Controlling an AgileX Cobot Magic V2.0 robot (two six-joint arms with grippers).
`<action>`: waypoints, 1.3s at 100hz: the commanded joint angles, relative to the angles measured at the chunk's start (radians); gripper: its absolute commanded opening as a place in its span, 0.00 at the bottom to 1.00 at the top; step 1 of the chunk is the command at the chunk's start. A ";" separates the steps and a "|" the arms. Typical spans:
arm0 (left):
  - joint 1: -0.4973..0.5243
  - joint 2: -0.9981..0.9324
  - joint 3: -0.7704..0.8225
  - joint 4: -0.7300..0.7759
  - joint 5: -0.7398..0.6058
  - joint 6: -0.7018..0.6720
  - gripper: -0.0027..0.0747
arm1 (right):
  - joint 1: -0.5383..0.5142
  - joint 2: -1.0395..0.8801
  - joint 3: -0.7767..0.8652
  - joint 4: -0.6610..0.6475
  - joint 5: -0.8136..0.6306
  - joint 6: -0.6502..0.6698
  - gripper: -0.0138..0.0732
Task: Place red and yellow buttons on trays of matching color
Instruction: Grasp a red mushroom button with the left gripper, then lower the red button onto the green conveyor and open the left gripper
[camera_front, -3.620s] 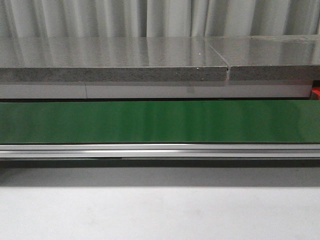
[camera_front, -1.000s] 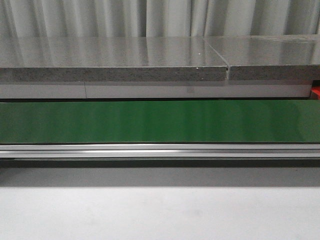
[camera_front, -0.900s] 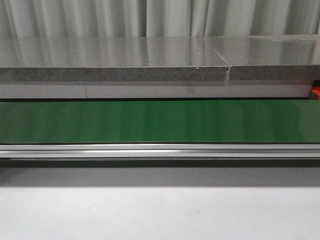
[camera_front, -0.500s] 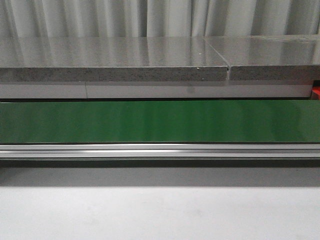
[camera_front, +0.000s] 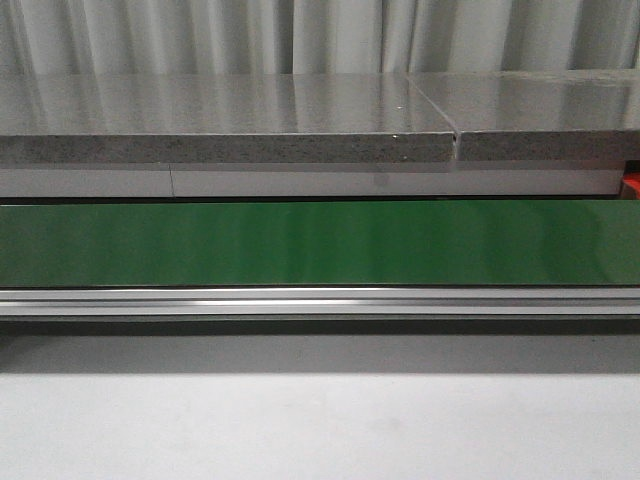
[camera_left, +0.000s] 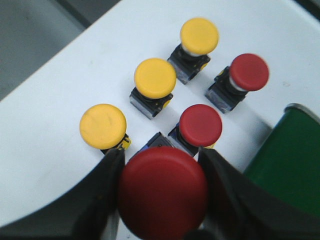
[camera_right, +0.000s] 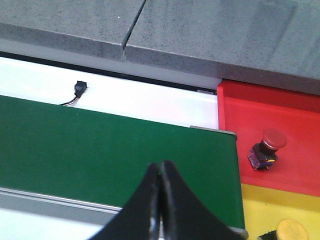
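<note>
The red tray (camera_right: 295, 130) is beyond the belt's far end, away from my left gripper, so next I put the red button on the green belt's near end (camera_left: 292, 162) first.
In the left wrist view my left gripper (camera_left: 161, 154) is shut on a red button (camera_left: 162, 192), held above a white surface (camera_left: 65, 100). On that surface stand three yellow buttons (camera_left: 155, 78) and two more red buttons (camera_left: 200, 125). My right gripper (camera_right: 161, 165) is shut with nothing in it, above the green belt (camera_right: 100, 145). Past the belt's end lie a red tray (camera_right: 300, 110) holding one red button (camera_right: 267, 147) and a yellow tray (camera_right: 260, 210) holding one yellow button (camera_right: 292, 231). Neither gripper shows in the front view.
The green conveyor belt (camera_front: 320, 243) runs across the front view, with a grey stone slab (camera_front: 230, 120) behind it and a metal rail (camera_front: 320, 298) in front. One end of the belt (camera_left: 290, 160) lies beside the buttons.
</note>
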 joint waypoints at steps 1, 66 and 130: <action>-0.038 -0.075 -0.060 -0.023 -0.013 0.057 0.01 | 0.002 0.002 -0.023 0.002 -0.070 -0.012 0.08; -0.313 0.147 -0.255 -0.037 0.172 0.170 0.01 | 0.002 0.002 -0.023 0.002 -0.070 -0.012 0.08; -0.313 0.240 -0.255 -0.220 0.168 0.363 0.74 | 0.002 0.002 -0.023 0.002 -0.070 -0.012 0.08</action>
